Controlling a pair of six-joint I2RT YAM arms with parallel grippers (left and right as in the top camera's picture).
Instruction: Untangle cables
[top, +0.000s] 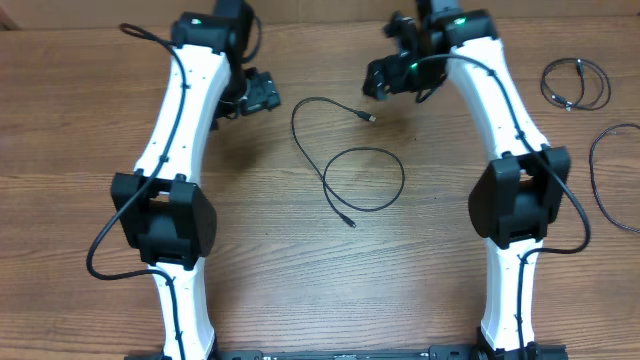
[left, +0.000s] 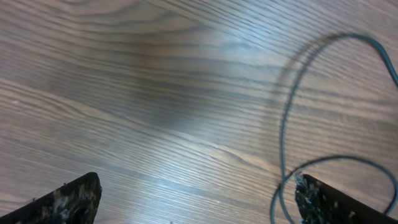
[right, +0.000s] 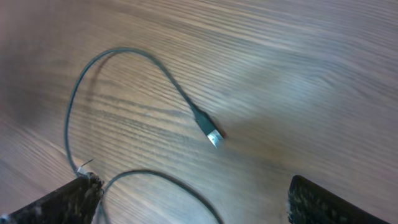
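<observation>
My right gripper is to pull the cable's plug, and only the black cable's arc (left: 285, 118) by that plug will trail along, since this arc crosses the cable's loop loosely (left: 284, 180) and lies free.
One thin black cable (top: 330, 180) lies loose on the wooden table's middle, an arc running into a round loop, with a small plug (top: 371, 118) at its upper end. My left gripper (top: 262, 95) hovers to the left of the arc and is open with nothing held. In the left wrist view the cable (left: 285, 124) curves past the right fingertip (left: 329, 202). My right gripper (top: 385, 80) is open just above the plug. The right wrist view shows the plug (right: 213, 135) ahead of my open gripper (right: 193, 199), with cable (right: 78, 93) running by the left finger.
A small coiled cable (top: 575, 83) lies at the back right. Another thin cable (top: 600, 180) loops at the right edge. The arms' thicker black wires hang beside both arms.
</observation>
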